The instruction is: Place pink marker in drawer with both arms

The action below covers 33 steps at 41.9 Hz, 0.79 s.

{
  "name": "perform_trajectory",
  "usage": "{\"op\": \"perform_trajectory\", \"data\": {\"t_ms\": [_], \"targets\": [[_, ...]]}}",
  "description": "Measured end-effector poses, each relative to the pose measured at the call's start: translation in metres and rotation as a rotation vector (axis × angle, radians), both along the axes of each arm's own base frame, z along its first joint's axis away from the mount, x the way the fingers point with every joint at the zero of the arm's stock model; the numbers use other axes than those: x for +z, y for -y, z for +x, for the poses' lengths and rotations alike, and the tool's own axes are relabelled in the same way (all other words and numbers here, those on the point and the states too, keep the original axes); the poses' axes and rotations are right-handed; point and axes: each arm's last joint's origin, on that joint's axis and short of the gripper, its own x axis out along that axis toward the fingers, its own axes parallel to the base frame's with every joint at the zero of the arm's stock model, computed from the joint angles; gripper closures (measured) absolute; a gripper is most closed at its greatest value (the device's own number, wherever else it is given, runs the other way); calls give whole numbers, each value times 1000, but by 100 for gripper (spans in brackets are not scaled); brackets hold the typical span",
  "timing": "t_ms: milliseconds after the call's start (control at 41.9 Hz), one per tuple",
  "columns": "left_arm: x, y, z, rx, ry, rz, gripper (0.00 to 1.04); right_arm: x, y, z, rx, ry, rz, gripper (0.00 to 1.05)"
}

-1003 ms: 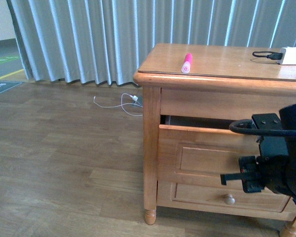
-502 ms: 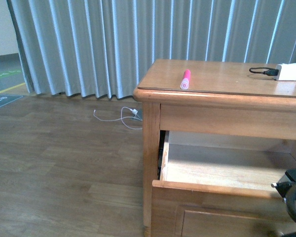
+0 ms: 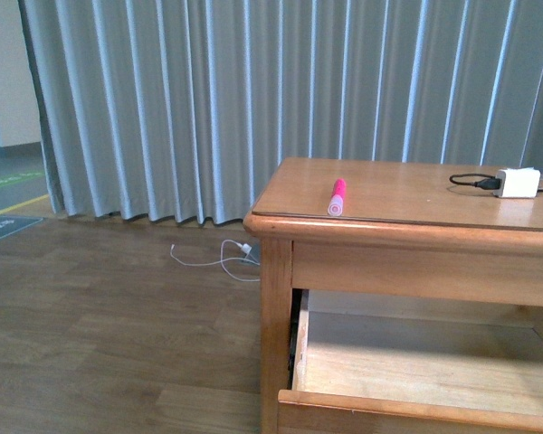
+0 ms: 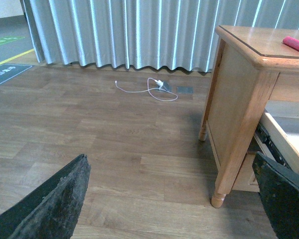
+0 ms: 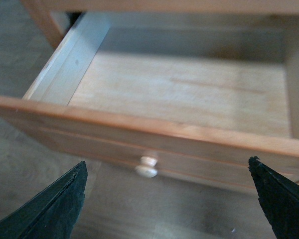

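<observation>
My gripper will slide the drawer [image 3: 425, 357] straight in when it pushes, and the pink marker will go along with the drawer, because a black rail [image 4: 270, 143] runs along the drawer's side.
The pink marker [image 3: 337, 195] lies on the wooden cabinet's top near its front left corner, pale cap end toward me; the left wrist view catches it [image 4: 295, 45] too. Below it the drawer [image 3: 416, 409] stands pulled out, its pale interior bare. Neither arm shows in the front view. My left gripper [image 4: 172, 199] is open over the floor, left of the cabinet and somewhat higher than the marker. Just in front of the drawer's front edge [image 5: 139, 124], my right gripper [image 5: 167, 204] is open and empty, with a pale knob [image 5: 147, 167] between its fingers' lines but apart from them.
A white charger [image 3: 516, 183] with a black cable sits at the back right of the cabinet top. A white cable [image 3: 219, 260] lies on the wood floor by the grey curtain [image 3: 253, 99]. The cabinet's front left leg [image 4: 224, 174] stands well ahead of my left gripper.
The drawer has gone from barely open to pulled far out. My right arm has dropped out of the front view. The front view has shifted upward.
</observation>
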Motion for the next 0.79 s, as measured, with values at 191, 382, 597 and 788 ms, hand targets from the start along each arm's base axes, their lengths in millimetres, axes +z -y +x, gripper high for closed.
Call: {"op": "perform_trajectory", "data": {"t_ms": [191, 382, 597, 788], "targets": [[0, 0, 0, 1, 0, 0, 6, 4, 3, -3, -14, 27, 0, 9], [0, 0, 0, 0, 0, 0, 6, -12, 8, -14, -208, 366, -86, 35], [0, 0, 0, 0, 0, 0, 6, -12, 7, -32, -208, 466, -83, 80], [0, 0, 0, 0, 0, 0, 6, -10, 7, -41, -207, 473, -86, 103]]}}
